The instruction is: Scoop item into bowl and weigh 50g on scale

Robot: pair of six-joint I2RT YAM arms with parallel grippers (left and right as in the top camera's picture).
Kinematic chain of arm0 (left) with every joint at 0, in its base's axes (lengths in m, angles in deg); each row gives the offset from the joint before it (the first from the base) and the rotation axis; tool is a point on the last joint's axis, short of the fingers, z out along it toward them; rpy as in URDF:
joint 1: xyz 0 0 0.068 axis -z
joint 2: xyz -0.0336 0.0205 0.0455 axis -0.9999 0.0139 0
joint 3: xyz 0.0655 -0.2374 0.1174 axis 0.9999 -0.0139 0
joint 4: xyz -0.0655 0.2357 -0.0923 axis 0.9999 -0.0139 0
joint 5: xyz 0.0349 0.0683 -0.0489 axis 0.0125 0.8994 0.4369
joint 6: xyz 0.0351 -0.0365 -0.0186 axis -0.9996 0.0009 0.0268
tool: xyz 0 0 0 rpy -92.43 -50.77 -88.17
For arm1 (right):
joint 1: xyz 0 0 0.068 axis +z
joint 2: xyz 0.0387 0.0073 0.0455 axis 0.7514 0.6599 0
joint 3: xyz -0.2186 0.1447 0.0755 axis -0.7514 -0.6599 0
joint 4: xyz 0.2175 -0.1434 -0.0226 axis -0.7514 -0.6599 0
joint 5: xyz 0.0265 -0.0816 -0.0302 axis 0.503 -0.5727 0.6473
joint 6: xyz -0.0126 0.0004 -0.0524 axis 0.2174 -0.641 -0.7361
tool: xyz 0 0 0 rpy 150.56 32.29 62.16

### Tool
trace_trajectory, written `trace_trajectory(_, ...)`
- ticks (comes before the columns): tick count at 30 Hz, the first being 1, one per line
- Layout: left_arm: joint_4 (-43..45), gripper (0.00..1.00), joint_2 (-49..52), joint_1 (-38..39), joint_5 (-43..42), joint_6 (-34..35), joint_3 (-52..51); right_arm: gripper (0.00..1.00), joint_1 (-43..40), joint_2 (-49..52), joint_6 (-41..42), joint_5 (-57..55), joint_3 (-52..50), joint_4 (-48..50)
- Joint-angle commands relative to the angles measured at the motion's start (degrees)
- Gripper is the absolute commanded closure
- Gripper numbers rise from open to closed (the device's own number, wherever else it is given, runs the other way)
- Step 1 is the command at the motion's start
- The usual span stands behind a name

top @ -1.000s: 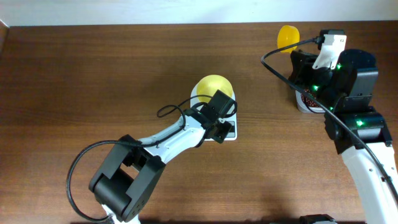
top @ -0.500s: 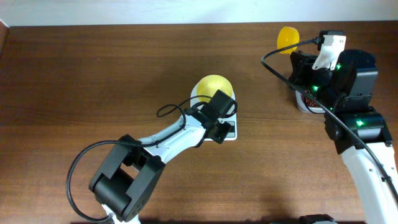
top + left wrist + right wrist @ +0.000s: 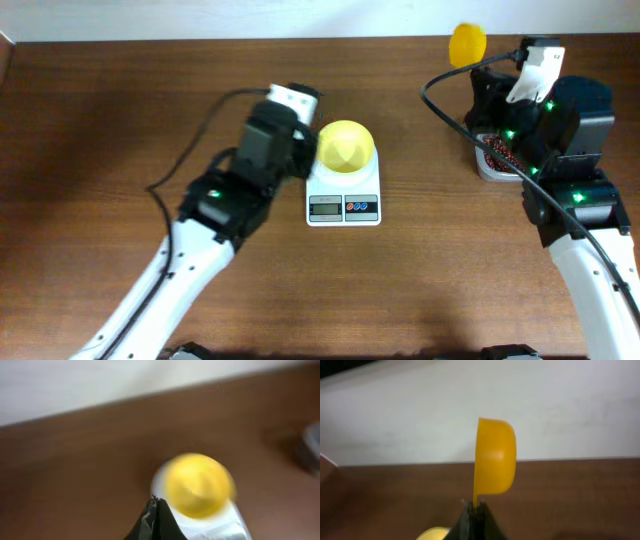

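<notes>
The scale's display [image 3: 326, 209] seems blank under the empty bowl, so my left gripper needs to come back and push the red ON/OFF button [image 3: 350, 207] before my right gripper scoops beans.
The pale yellow bowl [image 3: 345, 145] stands on the white scale [image 3: 343, 207]; I see no beans in it. It also shows, blurred, in the left wrist view [image 3: 197, 485] on the scale [image 3: 222, 521]. My left gripper [image 3: 305, 155] [image 3: 157, 505] is shut and empty, just left of the bowl. My right gripper [image 3: 472, 507] is shut on the handle of a yellow scoop [image 3: 495, 457] [image 3: 467, 45], held high with its cup turned sideways. The red-brown beans [image 3: 497, 152] lie in a clear tub below the right arm.
The clear tub [image 3: 486, 170] stands at the right, partly hidden by my right arm, and shows blurred at the right edge of the left wrist view [image 3: 312, 445]. A pale wall runs along the table's far edge [image 3: 545, 400].
My left arm has swung from in front of the scale's display to the left of the bowl, so the display is uncovered. My right gripper moved slightly farther back with the scoop.
</notes>
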Motion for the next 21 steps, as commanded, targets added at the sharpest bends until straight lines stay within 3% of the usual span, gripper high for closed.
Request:
trace_trajectory(1,3.56,1.0,-0.5,-6.49,10.21,-0.74,0.5,0.96,-0.2,2.6,-0.39,-0.5,1.09,4.13)
trace_trajectory(5,9.9,0.98,-0.44,-14.53,10.21,-0.74,0.5,0.96,-0.2,7.78,3.82,-0.5,1.09,10.82)
trace_trajectory(10,10.62,0.99,2.19,-22.84,10.14,-0.7,0.5,0.96,-0.2,16.09,10.21,-0.5,1.11,24.41)
trace_trajectory(18,11.21,1.0,6.6,-23.08,9.84,-0.7,0.5,0.96,-0.2,21.27,14.23,-0.96,1.11,29.77)
trace_trajectory(21,10.54,1.0,6.91,-22.93,3.15,0.17,0.5,0.96,-0.24,21.24,14.25,-0.92,1.11,29.77)
